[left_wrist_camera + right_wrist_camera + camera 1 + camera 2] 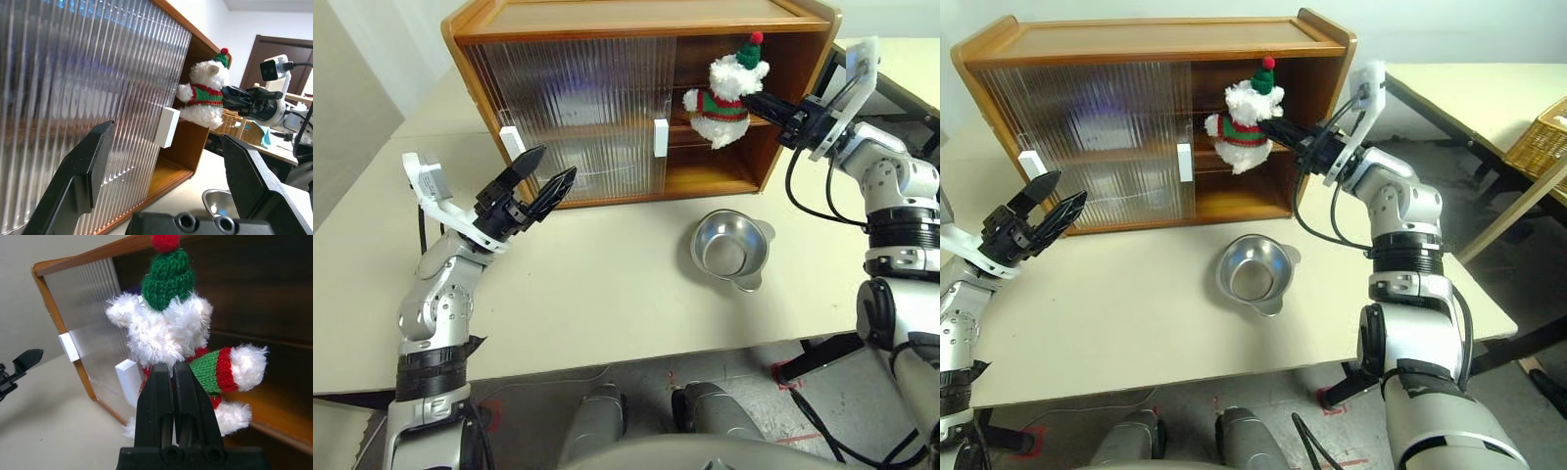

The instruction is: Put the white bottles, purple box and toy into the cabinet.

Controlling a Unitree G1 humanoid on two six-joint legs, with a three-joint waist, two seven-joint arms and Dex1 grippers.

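Observation:
I keep my right gripper going inward, the toy (pixel 722 103) upright at the cabinet's open side, clear of the white handle, and release it on the cabinet's inner shelf (pixel 678 124).
The toy (pixel 724 98), a fluffy white plush in a red-and-green sweater and green hat, hangs in front of the cabinet's (pixel 636 20) open right side, level with the inner shelf. My right gripper (pixel 756 102) is shut on the toy's back; in the right wrist view its black fingers (pixel 171 382) pinch the plush (pixel 166 328). My left gripper (pixel 540 176) stands open above the table, in front of the ribbed sliding doors (pixel 573 98), with nothing between its fingers. The white bottles and the purple box show blurred through the ribbed doors.
A round steel bowl (pixel 732 247) sits on the beige table (pixel 607 284) in front of the cabinet's open side. White block handles (pixel 661 137) stick out from the sliding doors. A second table with a wicker basket (pixel 1540 137) stands at the right.

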